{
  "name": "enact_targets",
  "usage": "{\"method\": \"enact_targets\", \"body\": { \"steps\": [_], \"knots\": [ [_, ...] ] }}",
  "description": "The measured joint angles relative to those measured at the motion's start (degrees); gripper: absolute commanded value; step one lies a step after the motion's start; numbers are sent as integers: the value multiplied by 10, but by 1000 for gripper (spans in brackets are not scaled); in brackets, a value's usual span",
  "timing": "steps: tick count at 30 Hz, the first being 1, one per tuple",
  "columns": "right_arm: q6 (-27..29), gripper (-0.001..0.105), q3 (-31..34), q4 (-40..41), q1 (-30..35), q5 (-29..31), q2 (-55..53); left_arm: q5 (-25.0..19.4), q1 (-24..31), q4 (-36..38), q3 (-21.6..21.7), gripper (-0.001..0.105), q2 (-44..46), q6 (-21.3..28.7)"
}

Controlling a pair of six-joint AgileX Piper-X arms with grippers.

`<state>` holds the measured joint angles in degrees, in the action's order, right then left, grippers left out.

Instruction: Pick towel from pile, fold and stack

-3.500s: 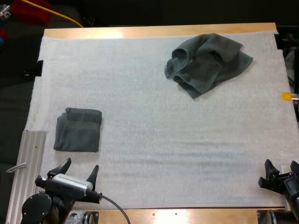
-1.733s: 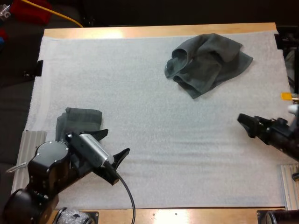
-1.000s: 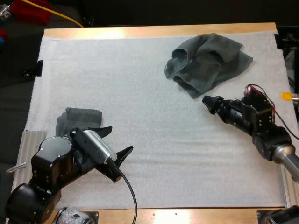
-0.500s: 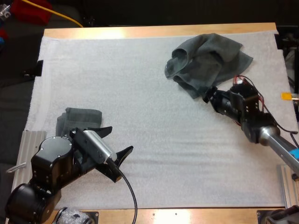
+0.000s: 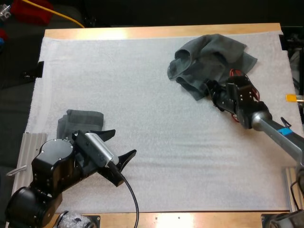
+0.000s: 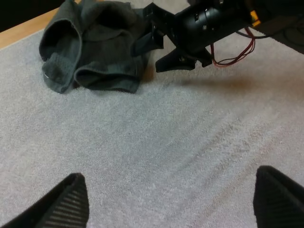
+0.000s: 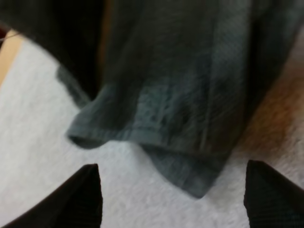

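Observation:
My gripper is going to lift the crumpled towel (image 5: 212,58), which has overlapping flaps (image 5: 177,70) sticking out in different directions, so I should expect another towel to stay behind.
A crumpled dark grey-green towel (image 5: 211,61) lies at the far right of the white mat (image 5: 142,95). My right gripper (image 5: 209,88) is at its near corner, open; the right wrist view has the towel's hem (image 7: 175,118) just ahead of the spread fingertips (image 7: 76,199), which are clear of the cloth. A folded towel (image 5: 80,121) lies at the near left, partly hidden by my left arm. My left gripper (image 5: 118,146) hovers beside it, open and holding nothing. In the left wrist view the crumpled towel (image 6: 90,52) lies far ahead with the right gripper (image 6: 159,45) at its edge.
A ribbed metal rail (image 5: 26,161) runs along the mat's near left edge, and another (image 5: 290,187) at the near right. The wooden table edge (image 5: 161,31) borders the far side. Bare mat spans the middle.
My right arm has come forward and left from the near right corner to the crumpled towel's near corner. My left arm rose over the folded towel earlier and has since held still.

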<state>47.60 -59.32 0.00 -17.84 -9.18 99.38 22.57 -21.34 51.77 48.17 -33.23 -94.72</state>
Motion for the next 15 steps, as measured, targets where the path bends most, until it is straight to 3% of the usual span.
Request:
{"method": "enact_targets", "body": {
  "steps": [7,15],
  "knots": [
    [-4,62,-19,-7,5,-3,47,0,0,0,0,69,0,0],
    [-56,62,-31,-57,5,-20,84,0,0,4,0,69,0,0]
  ]
}}
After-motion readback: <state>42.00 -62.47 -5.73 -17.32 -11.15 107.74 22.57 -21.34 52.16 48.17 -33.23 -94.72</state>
